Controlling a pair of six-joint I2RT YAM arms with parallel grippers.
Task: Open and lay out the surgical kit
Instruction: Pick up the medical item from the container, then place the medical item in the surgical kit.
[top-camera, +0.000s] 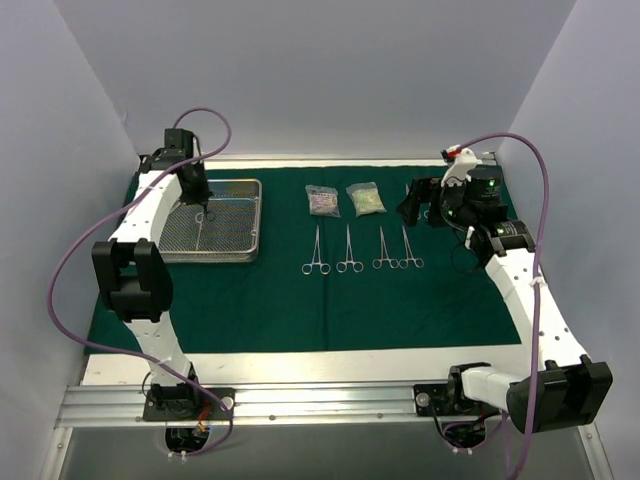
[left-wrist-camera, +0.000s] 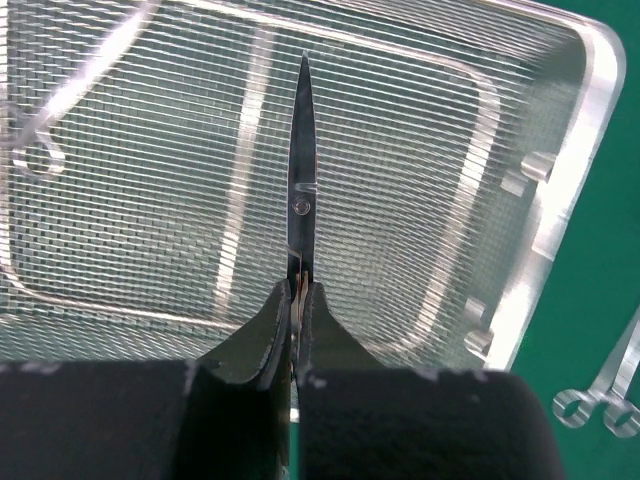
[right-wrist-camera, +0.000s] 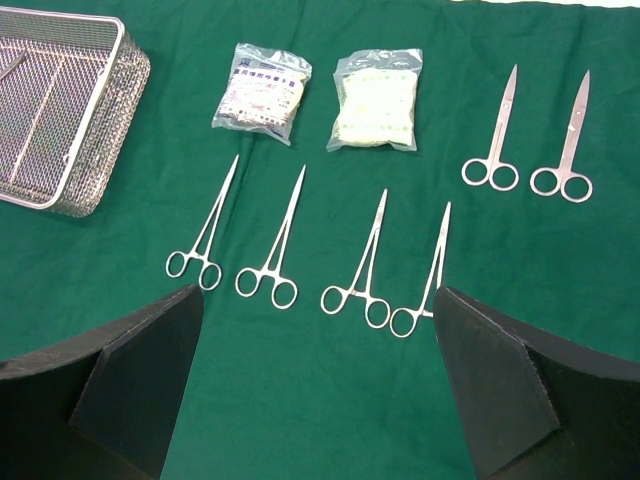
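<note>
The steel scissors' blades point away like the clamps. My left gripper should go on to the open green cloth before the clamps' rings and let go there.
The surgical kit lies open on its dark green cloth. My left gripper is shut on a pair of steel scissors, blades pointing away, above the wire-mesh tray at the cloth's back left. Another steel instrument lies in the tray. Several clamps lie in a row mid-cloth, two clear pouches behind them, and two scissors to their right. My right gripper hovers open over the cloth at the back right, holding nothing.
A white table border frames the cloth. Grey walls close in the left, back and right sides. The arms' mounting rail runs along the near edge. Purple cables loop beside each arm.
</note>
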